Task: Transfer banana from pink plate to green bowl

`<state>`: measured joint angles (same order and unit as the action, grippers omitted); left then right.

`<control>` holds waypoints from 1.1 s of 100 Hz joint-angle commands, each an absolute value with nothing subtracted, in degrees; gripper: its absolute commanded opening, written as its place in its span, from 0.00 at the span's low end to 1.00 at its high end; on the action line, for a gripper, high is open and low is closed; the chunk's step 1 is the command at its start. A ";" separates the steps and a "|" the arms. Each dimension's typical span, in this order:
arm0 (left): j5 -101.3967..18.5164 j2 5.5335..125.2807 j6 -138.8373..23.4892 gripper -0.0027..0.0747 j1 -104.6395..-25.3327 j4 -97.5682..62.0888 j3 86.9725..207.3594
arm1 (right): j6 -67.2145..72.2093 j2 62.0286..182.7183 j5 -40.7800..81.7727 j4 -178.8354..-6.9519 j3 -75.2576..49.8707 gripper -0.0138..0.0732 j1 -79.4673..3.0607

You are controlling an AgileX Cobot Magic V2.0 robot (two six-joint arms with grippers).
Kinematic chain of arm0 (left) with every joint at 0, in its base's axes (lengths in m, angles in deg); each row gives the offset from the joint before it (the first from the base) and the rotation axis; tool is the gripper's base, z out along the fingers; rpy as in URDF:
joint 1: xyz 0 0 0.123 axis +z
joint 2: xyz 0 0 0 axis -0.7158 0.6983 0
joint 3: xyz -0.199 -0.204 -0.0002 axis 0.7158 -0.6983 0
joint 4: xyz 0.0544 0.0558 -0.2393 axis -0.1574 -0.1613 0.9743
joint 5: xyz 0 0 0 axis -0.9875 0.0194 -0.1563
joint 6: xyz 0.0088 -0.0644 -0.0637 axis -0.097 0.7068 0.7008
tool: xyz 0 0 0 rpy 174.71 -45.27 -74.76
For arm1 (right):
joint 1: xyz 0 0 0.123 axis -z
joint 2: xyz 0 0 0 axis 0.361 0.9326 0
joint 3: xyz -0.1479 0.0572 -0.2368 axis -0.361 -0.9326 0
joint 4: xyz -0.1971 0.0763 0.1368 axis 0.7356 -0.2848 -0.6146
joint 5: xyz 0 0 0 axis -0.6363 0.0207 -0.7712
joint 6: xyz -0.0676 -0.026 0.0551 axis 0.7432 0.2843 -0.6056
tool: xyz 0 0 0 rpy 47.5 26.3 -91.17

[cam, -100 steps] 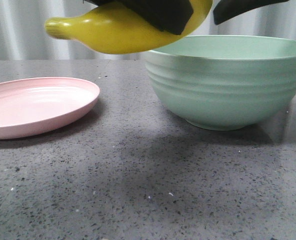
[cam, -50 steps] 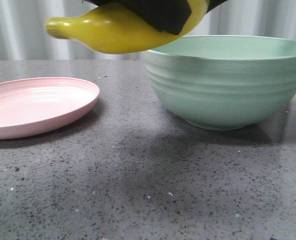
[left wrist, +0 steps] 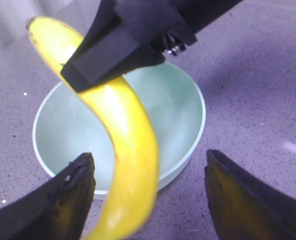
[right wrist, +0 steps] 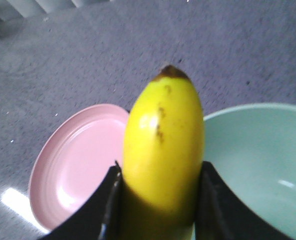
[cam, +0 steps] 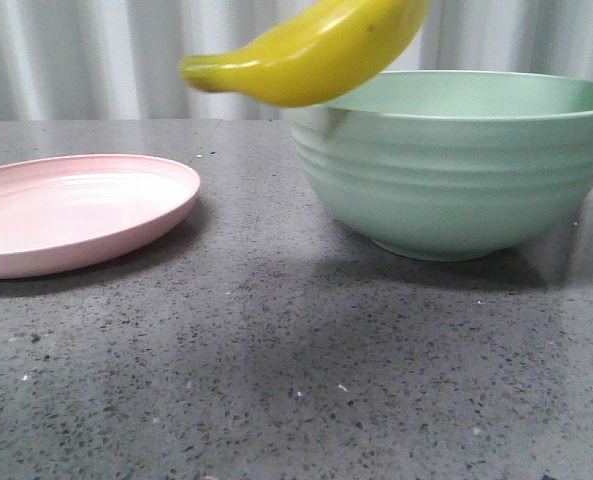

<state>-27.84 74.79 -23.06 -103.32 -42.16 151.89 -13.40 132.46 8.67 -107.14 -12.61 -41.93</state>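
Note:
Next, my right gripper brings the banana inside the bowl (cam: 471, 95) before it opens, because the banana's end (cam: 211, 73) sticks out past the green bowl's rim while my left gripper is open.
The yellow banana (cam: 316, 55) hangs in the air, tilted, over the near left rim of the green bowl (cam: 456, 170). My right gripper (right wrist: 160, 170) is shut on the banana (right wrist: 162, 135), one jaw on each side. In the left wrist view its black fingers (left wrist: 113, 55) clamp the banana (left wrist: 123, 130) above the bowl (left wrist: 177, 100). My left gripper (left wrist: 148, 165) is open wide, its jaws standing apart from the banana on both sides. The pink plate (cam: 76, 210) lies bare at the left and also shows in the right wrist view (right wrist: 83, 165). Neither gripper shows in the front view.
The plate and bowl stand on a dark grey speckled table (cam: 276, 380). A pale pleated curtain (cam: 96, 60) hangs behind the table's far edge.
The banana has moved right and tilted more steeply, its right end raised towards the bowl. The black gripper parts that covered it in the front view have gone out of that view.

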 commanded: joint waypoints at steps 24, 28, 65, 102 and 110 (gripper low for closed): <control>-31.88 71.25 -23.11 0.61 -103.63 -42.06 153.88 | -12.67 131.61 16.86 -95.59 -10.01 0.08 -34.19; -31.88 71.25 -23.11 0.61 -103.63 -41.93 153.88 | -12.67 132.25 16.50 -95.46 -10.01 0.08 -33.75; -31.88 71.25 -23.01 0.61 -103.63 -41.93 153.88 | -12.67 139.86 11.37 -94.75 -10.12 0.21 -34.10; -31.88 71.25 -23.02 0.61 -103.63 -41.93 153.88 | -12.67 140.09 13.55 -94.30 -10.12 0.51 -34.10; -31.88 71.25 -23.02 0.61 -103.63 -41.93 153.88 | -12.67 140.00 13.76 -94.25 -10.12 0.52 -34.10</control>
<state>-27.84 72.67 -23.06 -103.32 -42.16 151.89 -13.30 141.96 9.30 -94.28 -12.06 -33.98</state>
